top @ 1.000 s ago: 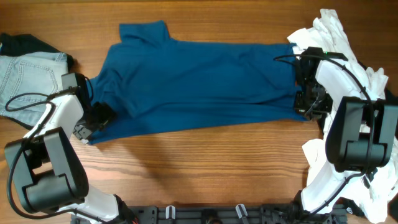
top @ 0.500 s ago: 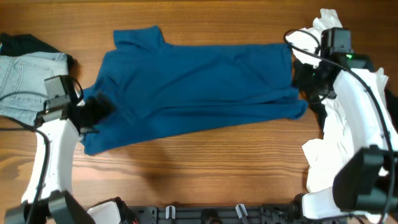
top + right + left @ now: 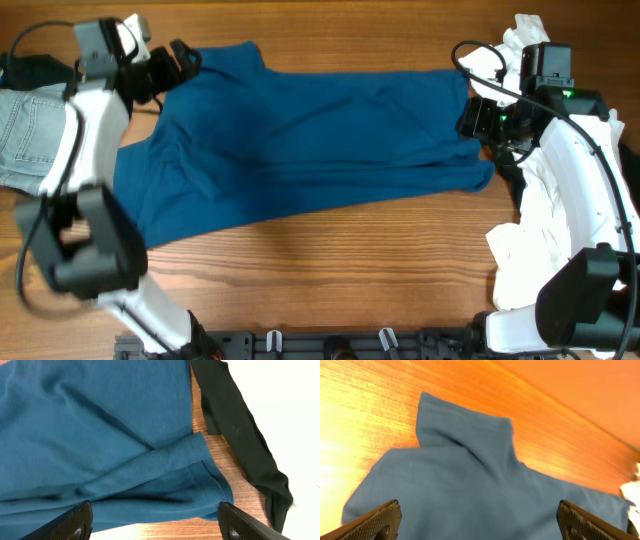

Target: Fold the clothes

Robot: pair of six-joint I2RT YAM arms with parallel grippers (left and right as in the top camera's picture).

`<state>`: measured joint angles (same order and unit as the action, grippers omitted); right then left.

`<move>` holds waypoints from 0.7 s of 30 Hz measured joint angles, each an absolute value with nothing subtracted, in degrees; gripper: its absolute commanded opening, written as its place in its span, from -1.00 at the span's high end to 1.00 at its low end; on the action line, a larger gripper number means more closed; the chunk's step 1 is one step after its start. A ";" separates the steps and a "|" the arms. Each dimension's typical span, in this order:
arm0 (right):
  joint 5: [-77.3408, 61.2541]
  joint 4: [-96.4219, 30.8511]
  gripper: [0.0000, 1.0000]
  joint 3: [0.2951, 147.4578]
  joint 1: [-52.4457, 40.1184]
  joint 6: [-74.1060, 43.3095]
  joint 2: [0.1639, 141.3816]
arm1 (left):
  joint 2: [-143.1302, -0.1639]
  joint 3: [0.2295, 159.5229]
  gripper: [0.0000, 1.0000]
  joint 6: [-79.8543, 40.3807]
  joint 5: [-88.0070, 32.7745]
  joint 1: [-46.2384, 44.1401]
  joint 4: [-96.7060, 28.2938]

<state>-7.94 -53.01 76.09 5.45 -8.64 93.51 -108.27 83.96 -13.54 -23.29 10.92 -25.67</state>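
Observation:
My left gripper will bunch the dark teal-blue shirt (image 3: 437, 487) into a fold when I fold it over, because soft creases (image 3: 469, 452) run beside the shirt's limp flap.
The dark teal-blue shirt (image 3: 320, 130) lies spread across the wooden table, loosely folded lengthwise with creases. My left gripper (image 3: 178, 60) hovers at its upper left corner, fingers wide open. In the left wrist view a protruding flap of the shirt (image 3: 470, 480) lies below the open left gripper (image 3: 480, 522). My right gripper (image 3: 472, 118) stands open over the shirt's right edge. In the right wrist view the doubled hem corner (image 3: 200, 465) lies flat on the wood, with the right gripper (image 3: 157, 522) holding nothing.
Light-blue denim shorts (image 3: 40, 130) and a black garment (image 3: 35, 68) lie at the far left. A pile of white t-shirts (image 3: 560, 250) fills the right side, with a black cloth (image 3: 235, 425) beside the shirt's hem.
Both grippers have opened and let go of the shirt. The left arm swung from the shirt's lower left up to its upper left corner. The right arm lifted slightly.

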 measured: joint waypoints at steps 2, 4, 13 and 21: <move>-7.99 -53.01 -0.61 76.09 5.45 -8.64 93.51 | -118.34 92.82 -1.00 -13.54 -22.55 10.92 -26.41; -8.10 -53.19 -0.61 76.09 5.45 -8.64 93.51 | -124.16 97.82 -1.00 -13.52 -21.15 10.92 -25.63; -8.14 -53.06 -0.61 76.09 5.45 -8.67 93.51 | -135.09 100.68 -0.75 -12.64 -17.47 10.24 -12.08; -8.14 -52.47 -0.59 76.09 5.45 -8.67 93.51 | -138.37 101.34 0.75 -12.12 -17.08 6.00 -9.37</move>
